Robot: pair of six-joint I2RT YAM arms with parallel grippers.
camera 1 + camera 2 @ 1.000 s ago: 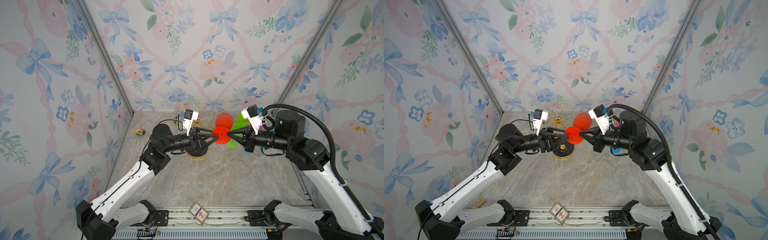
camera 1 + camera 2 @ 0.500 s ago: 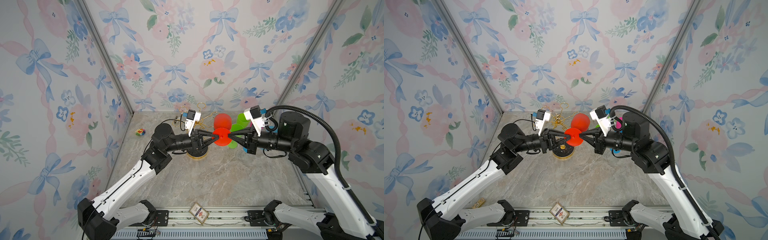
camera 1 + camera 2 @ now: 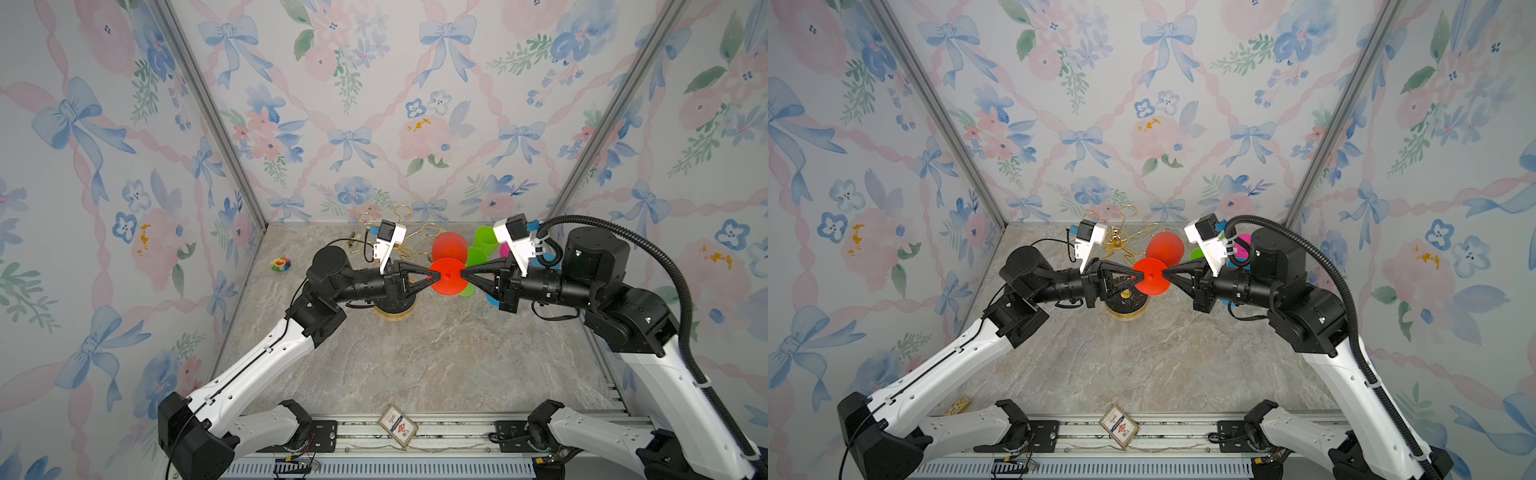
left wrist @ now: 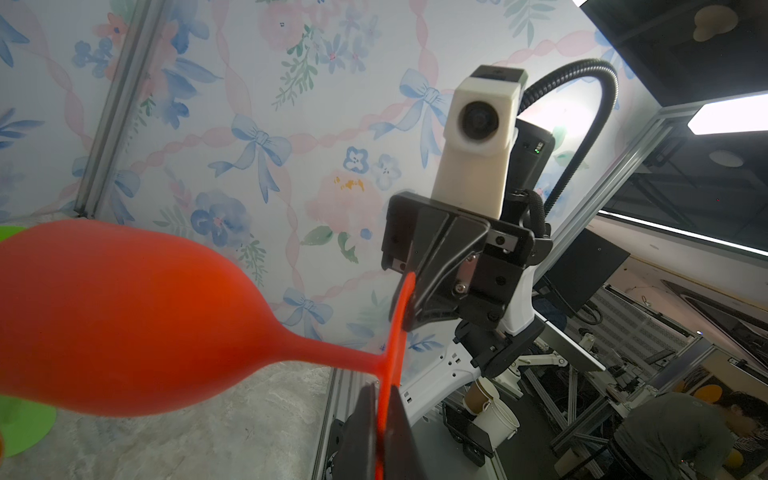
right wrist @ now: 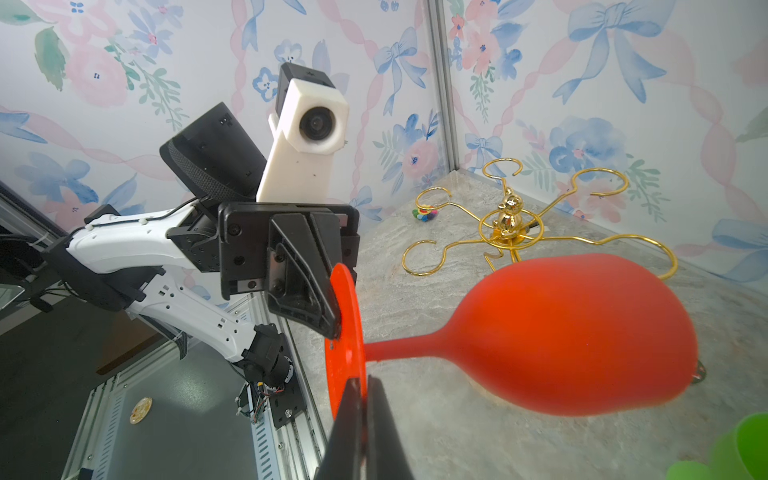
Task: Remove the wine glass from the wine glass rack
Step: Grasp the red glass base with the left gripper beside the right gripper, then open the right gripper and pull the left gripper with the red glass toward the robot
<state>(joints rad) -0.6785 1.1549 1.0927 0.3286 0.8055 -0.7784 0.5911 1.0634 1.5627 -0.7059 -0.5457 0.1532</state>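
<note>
Next, my left gripper turns the glass upright before my right gripper takes the bowl's rim [image 5: 688,352], because both grippers are pinching the foot of the horizontal red wine glass [image 3: 448,276].
The red wine glass [image 3: 448,249] lies horizontal in the air, foot toward the camera and bowl toward the back wall in both top views. My left gripper [image 3: 431,275] is shut on the left rim of its round foot [image 3: 1152,277]. My right gripper [image 3: 462,275] is shut on the opposite rim. The left wrist view shows the bowl [image 4: 124,316] and my left gripper [image 4: 380,415] pinching the foot. The right wrist view shows my right gripper [image 5: 363,399] doing the same. The gold wine glass rack [image 5: 507,224] stands behind and left of the glass, its loops bare and not touching it.
Green [image 3: 484,239], pink and blue plastic glasses stand behind the right gripper. The rack's black, gold-rimmed base [image 3: 1127,309] sits under my left gripper. A small colourful toy [image 3: 280,264] lies near the left wall. A card [image 3: 397,426] rests on the front rail.
My left gripper's jaws have closed onto the left rim of the glass's foot. The right gripper has stayed shut on the other rim, and the glass has hardly moved.
</note>
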